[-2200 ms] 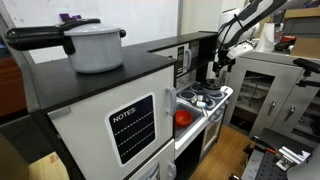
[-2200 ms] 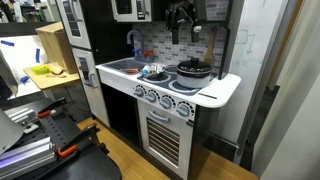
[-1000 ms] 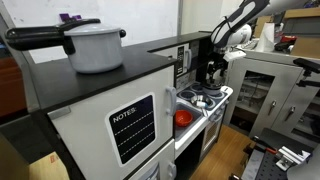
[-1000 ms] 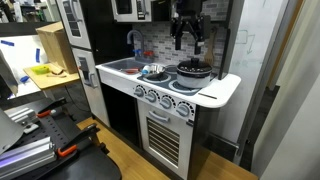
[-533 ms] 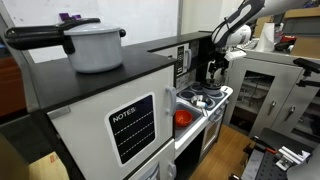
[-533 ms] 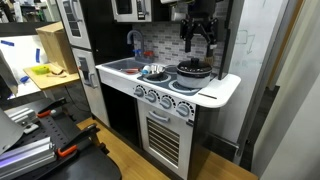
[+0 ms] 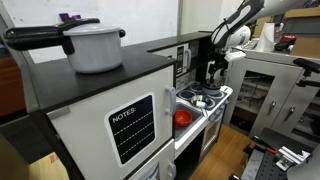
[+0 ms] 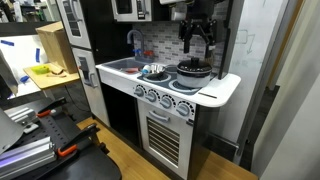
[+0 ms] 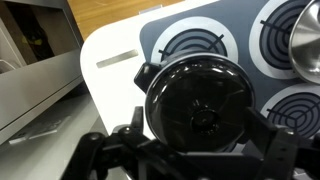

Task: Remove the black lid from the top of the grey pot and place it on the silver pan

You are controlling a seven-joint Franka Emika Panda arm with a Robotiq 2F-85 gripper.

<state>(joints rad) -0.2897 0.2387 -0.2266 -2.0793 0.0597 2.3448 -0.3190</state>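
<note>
Next, I move back slightly toward the silver pan [image 9: 308, 42] before lowering, because my gripper hangs a little off the black lid's knob [image 9: 205, 119] toward the white counter.
The black lid [image 9: 195, 100] lies on the grey pot [image 8: 193, 71] on a back burner of the toy stove, next to the white counter. The lid fills the middle of the wrist view, and the pot under it is hidden there. My gripper [image 9: 198, 138] is open and empty. It hangs a little above the lid [image 8: 193, 65], with one finger [image 9: 130, 135] on each side of it. In both exterior views the gripper [image 8: 197, 40] [image 7: 214, 70] is over the stove. The shiny silver pan [image 9: 306, 45] shows at the right edge of the wrist view, on another burner.
A white counter [image 8: 216, 94] borders the stove, and beside it is a sink [image 8: 128, 68] with small items and a faucet. A large pale pot [image 7: 96, 45] with a purple-knobbed lid stands on the black cabinet top. A red bowl-like thing [image 7: 182, 117] sits in the sink.
My gripper has moved a little sideways and slightly down, and hangs over the lidded pot. It has moved only slightly over the last half second and is still open.
</note>
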